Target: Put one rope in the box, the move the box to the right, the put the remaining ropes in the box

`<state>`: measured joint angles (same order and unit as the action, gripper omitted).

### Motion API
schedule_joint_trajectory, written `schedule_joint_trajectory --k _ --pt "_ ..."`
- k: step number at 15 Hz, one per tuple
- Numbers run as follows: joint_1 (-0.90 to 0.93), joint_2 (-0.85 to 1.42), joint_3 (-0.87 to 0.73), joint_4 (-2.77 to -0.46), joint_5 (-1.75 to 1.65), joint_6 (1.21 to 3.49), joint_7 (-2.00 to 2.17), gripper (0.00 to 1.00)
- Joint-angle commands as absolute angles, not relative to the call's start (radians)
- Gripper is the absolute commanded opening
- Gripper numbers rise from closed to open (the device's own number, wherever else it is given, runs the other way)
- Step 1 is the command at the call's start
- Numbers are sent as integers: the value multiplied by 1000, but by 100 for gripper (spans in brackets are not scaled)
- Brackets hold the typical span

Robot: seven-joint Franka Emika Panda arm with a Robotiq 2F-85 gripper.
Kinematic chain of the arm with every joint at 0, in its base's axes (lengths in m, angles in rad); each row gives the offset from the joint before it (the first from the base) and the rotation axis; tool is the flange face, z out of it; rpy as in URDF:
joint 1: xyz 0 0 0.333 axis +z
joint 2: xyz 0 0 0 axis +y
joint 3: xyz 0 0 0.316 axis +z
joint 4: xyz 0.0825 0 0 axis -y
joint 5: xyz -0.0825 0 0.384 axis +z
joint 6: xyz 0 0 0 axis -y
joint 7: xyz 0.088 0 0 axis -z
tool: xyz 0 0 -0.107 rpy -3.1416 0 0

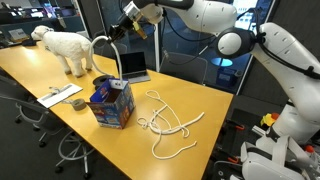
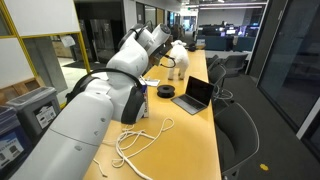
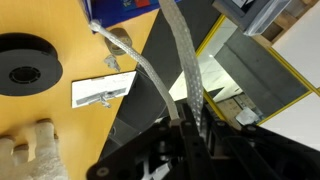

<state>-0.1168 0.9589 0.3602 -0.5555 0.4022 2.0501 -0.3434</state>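
Observation:
The white rope's loop is high above the blue box and my gripper is off to one side, so I should move back and lower the rope toward the box's opening (image 1: 108,86).
High above the table, my gripper (image 1: 135,18) is shut on a white rope (image 1: 98,50). The rope hangs in a loop, with a loose end in the air above the blue box (image 1: 110,104) with upright flaps. In the wrist view two strands of the rope (image 3: 180,60) run from between the jaws of the gripper (image 3: 188,118), one of them ending in a free end short of the box (image 3: 125,10). The remaining ropes (image 1: 170,125) lie tangled on the wooden table (image 1: 205,100) beside the box, and show in both exterior views (image 2: 135,140).
A white plush sheep (image 1: 68,48) stands at the far end of the table. A laptop (image 1: 132,68) sits behind the box. A flat black disc (image 3: 28,62) and a white flat item (image 3: 103,90) lie nearby. Office chairs (image 2: 235,125) line the table's edge.

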Motion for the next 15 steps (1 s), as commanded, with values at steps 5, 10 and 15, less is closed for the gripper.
schedule_joint_trajectory --k 5,10,15 --pt "-162 961 467 -550 481 2002 -513 9" --pt "-159 1002 496 -567 500 1991 -568 9" --pt "-147 1029 488 -587 482 1982 -565 9"
